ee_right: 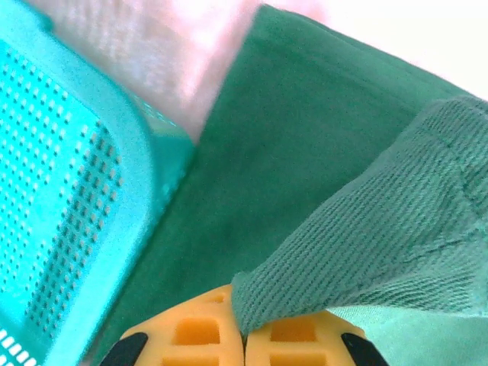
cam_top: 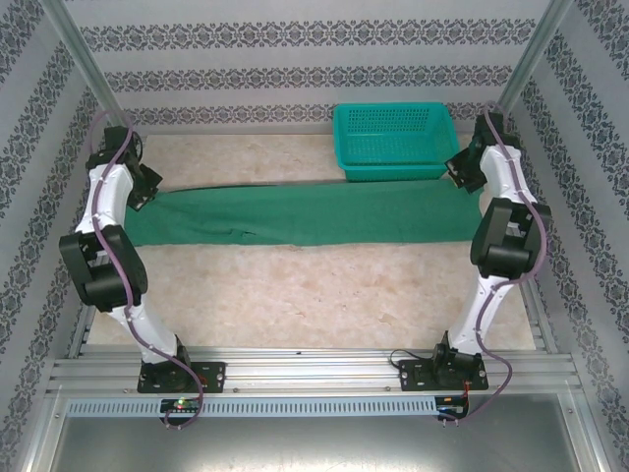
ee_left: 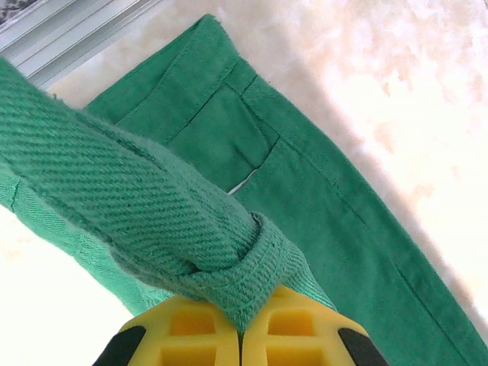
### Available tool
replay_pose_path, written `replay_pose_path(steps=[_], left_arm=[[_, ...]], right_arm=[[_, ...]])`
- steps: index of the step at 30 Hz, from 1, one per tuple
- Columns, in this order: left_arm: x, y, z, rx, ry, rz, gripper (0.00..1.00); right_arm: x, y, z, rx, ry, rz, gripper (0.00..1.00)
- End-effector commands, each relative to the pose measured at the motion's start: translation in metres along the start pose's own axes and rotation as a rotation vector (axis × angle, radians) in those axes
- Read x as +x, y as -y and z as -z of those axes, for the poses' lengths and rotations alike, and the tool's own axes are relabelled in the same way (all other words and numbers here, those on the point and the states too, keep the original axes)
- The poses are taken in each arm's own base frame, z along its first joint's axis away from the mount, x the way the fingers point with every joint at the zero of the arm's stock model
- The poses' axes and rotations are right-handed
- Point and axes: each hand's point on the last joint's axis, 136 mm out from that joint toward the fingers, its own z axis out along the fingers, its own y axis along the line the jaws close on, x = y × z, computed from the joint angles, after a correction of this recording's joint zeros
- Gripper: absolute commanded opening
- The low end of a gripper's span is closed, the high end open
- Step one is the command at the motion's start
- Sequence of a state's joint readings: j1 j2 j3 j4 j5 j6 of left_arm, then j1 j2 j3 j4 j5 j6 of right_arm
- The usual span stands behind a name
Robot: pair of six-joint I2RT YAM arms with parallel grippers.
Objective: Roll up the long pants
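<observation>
The robot's left gripper should put the waistband fold down, press on flat cloth farther in and pull (cam_top: 182, 210) it closer, because the long pants' far edge lies (cam_top: 393, 181) against the basket.
The long pants (cam_top: 305, 213) lie as a long dark green strip across the far half of the table, folded lengthwise. My left gripper (cam_top: 138, 187) is at their left end, shut on a lifted fold of the waistband (ee_left: 229, 259), with the pocket area (ee_left: 229, 130) below it. At the right end my right gripper (cam_top: 464, 169) is shut on a raised corner of the cloth (ee_right: 366, 259), and the flat pants (ee_right: 282, 137) lie beneath, right beside the basket.
A teal mesh basket (cam_top: 393, 140) stands at the back right, touching the far edge of the pants; its wall (ee_right: 69, 191) is close to my right gripper. Patterned walls enclose the table. A metal rail (ee_left: 69, 38) runs along the left edge.
</observation>
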State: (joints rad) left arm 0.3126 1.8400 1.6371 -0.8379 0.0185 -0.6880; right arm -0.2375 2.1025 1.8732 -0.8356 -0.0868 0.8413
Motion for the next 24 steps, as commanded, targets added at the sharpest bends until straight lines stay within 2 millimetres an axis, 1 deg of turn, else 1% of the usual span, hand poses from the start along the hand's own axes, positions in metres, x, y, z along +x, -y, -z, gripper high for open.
replay_pose_path(steps=[1,4,5,6,7,8,9,10,11,12,13,14,16,17,19,21,22,23,24], left_arm=[[-0.047,-0.007,0.002,-0.112,0.173,-0.001,0.0],[-0.046,0.007,-0.012,-0.129,0.165,-0.043,0.0],[-0.045,0.011,-0.019,-0.137,0.16,-0.062,0.06],[-0.045,0.015,-0.024,-0.149,0.166,-0.083,0.28],[-0.045,0.018,-0.029,-0.167,0.175,-0.104,0.4],[-0.045,0.023,-0.032,-0.177,0.187,-0.128,0.5],[-0.045,0.024,-0.034,-0.192,0.196,-0.139,0.65],[-0.044,0.027,-0.033,-0.194,0.201,-0.155,0.72],[-0.046,0.026,-0.029,-0.209,0.222,-0.158,0.74],[-0.047,0.027,-0.022,-0.205,0.246,-0.169,0.83],[-0.048,0.027,-0.018,-0.202,0.263,-0.173,0.86],[-0.049,0.024,-0.008,-0.205,0.283,-0.169,0.87],[-0.045,0.021,0.002,-0.191,0.288,-0.189,0.81],[-0.037,0.018,0.004,-0.185,0.265,-0.193,0.75],[-0.013,0.016,0.001,-0.165,0.201,-0.234,0.71],[0.016,0.005,-0.009,-0.184,0.143,-0.284,0.66],[0.027,0.004,-0.012,-0.177,0.132,-0.308,0.54],[0.034,0.0,-0.014,-0.189,0.125,-0.316,0.38],[0.042,-0.004,-0.017,-0.195,0.113,-0.316,0.14]], right_arm=[[-0.046,0.012,-0.004,0.107,0.154,-0.007,0.0],[-0.053,0.003,-0.018,0.104,0.152,0.002,0.0],[-0.054,0.0,-0.024,0.097,0.141,0.013,0.12],[-0.055,0.0,-0.027,0.101,0.142,0.015,0.46],[-0.056,0.0,-0.029,0.099,0.146,0.021,0.65],[-0.059,-0.001,-0.028,0.1,0.169,0.032,0.95],[-0.062,0.001,-0.023,0.116,0.192,0.04,0.98],[-0.065,0.001,-0.016,0.117,0.21,0.052,0.98],[-0.066,0.001,-0.006,0.122,0.229,0.064,0.98],[-0.065,0.001,0.004,0.118,0.248,0.076,0.98],[-0.065,-0.001,0.015,0.103,0.262,0.082,0.98],[-0.058,0.0,0.022,0.088,0.261,0.093,0.98],[-0.04,0.0,0.034,0.063,0.24,0.122,0.98],[-0.024,0.0,0.037,0.051,0.22,0.153,0.98],[0.006,0.001,0.041,0.053,0.19,0.223,0.98],[0.031,0.012,0.052,0.093,0.189,0.277,0.95],[0.038,0.019,0.058,0.096,0.209,0.285,0.91],[0.043,0.025,0.06,0.084,0.217,0.275,0.88],[0.049,0.033,0.059,0.065,0.213,0.258,0.73]])
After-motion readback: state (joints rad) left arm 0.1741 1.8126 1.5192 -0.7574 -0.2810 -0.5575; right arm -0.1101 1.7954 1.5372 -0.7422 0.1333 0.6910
